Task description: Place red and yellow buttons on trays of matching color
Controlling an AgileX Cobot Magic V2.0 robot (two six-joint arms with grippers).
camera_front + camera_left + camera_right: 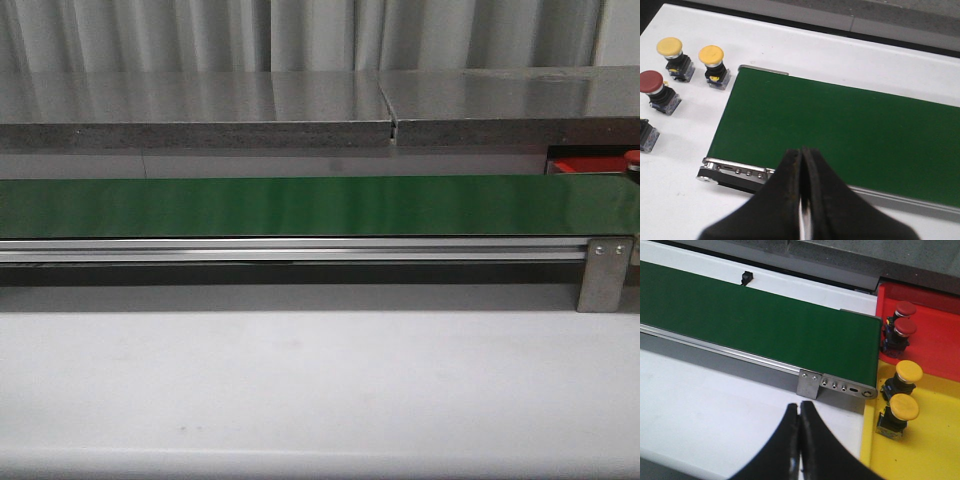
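Observation:
Yellow buttons [669, 47] stand next to the end of the green belt, too far for the robot's right gripper to reach, so the robot's left gripper should bring the nearer one [711, 56] to the belt.
In the left wrist view, two yellow buttons [669, 46] [710, 54] and a red button [651, 81] stand on the white table beside the end of the green belt [840, 125]. My left gripper [801, 151] is shut and empty over the belt's near rail. In the right wrist view, two red buttons [905, 308] [905, 328] stand in the red tray [940, 347], and two yellow buttons [909, 371] [904, 407] stand in the yellow tray [935, 450]. My right gripper [799, 406] is shut and empty above the table, short of the belt's end bracket.
A black button base [645, 134] shows at the left wrist view's edge. The front view shows the belt [300, 205], its rail bracket [603, 272], a grey ledge [200, 110] behind, and a corner of the red tray [590, 163]. A small black sensor [745, 277] sits beyond the belt.

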